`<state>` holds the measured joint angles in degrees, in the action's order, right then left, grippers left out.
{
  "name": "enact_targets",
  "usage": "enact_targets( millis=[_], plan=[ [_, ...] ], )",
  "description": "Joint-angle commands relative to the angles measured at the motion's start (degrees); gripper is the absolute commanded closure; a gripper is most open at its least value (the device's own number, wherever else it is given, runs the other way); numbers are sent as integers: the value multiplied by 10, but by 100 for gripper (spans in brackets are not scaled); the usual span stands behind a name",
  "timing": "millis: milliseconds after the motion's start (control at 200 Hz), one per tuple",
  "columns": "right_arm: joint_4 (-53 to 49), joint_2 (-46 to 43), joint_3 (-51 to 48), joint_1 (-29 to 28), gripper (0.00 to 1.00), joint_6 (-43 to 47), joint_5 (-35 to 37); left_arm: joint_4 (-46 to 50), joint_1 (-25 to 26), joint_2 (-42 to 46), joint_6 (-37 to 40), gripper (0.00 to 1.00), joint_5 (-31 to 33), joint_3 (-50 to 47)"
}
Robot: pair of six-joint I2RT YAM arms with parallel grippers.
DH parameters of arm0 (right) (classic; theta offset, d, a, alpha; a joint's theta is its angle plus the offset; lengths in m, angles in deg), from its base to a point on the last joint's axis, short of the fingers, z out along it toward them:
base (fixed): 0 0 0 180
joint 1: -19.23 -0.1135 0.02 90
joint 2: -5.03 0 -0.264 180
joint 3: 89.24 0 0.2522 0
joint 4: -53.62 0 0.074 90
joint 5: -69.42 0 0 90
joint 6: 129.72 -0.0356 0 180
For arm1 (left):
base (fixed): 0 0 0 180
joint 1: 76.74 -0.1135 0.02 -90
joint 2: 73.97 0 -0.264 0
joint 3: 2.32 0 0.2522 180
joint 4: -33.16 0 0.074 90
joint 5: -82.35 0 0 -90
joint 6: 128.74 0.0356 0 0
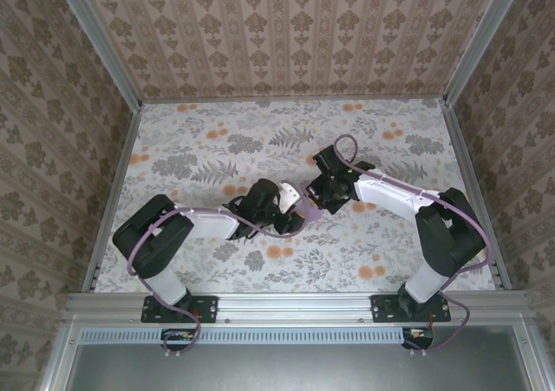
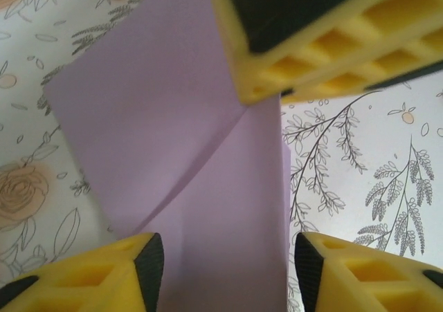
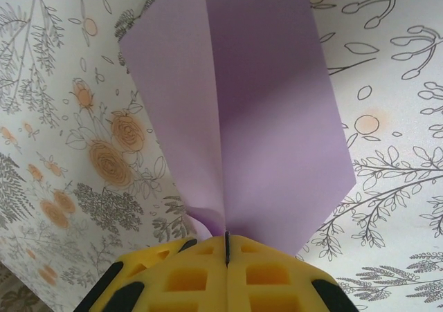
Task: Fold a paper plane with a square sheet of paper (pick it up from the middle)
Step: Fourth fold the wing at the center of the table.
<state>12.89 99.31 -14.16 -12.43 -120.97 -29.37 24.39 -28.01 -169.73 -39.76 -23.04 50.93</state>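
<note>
The flaps spread open past the crease's end (image 3: 225, 227), which is all my right gripper pinches, so I should open and move the fingers around the fold farther in.
The lavender sheet of paper (image 1: 303, 203) is folded along a centre crease and lies between the two grippers on the middle of the table. My right gripper (image 3: 226, 239) is shut on the crease end of the paper (image 3: 277, 118), whose two flaps spread away from the jaws. My left gripper (image 2: 225, 263) stands open, with a fingertip at each side of a flat flap of the paper (image 2: 173, 139) and a thin gap on the right. The right gripper's yellow fingers (image 2: 325, 42) show at the top of the left wrist view. From above, the left gripper (image 1: 290, 215) and right gripper (image 1: 319, 198) nearly meet.
The floral tabletop (image 1: 217, 148) is boxed in by patterned walls at the back and both sides, with a metal rail (image 1: 295, 304) along the near edge. Both arms reach inward toward the centre.
</note>
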Motion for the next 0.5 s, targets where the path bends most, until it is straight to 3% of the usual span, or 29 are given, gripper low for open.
enact_targets(
  millis=[0, 160, 265, 365, 495],
  plan=[
    [-3, 11, -4, 4, 100, -11, -28, -24, 3, -8, 17, 50, -24, 18],
    [5, 17, -7, 7, 95, -12, -47, -26, 3, -17, 19, 63, -17, 16],
    [7, 13, -9, 10, 87, -11, -50, -26, 2, -18, 18, 71, -8, 13],
    [19, 3, -16, 16, 75, -12, -53, -26, 1, -16, 17, 78, 5, 10],
    [11, -15, -19, 30, 51, 9, -46, -33, -4, -13, 2, 86, 11, 6]
  ],
)
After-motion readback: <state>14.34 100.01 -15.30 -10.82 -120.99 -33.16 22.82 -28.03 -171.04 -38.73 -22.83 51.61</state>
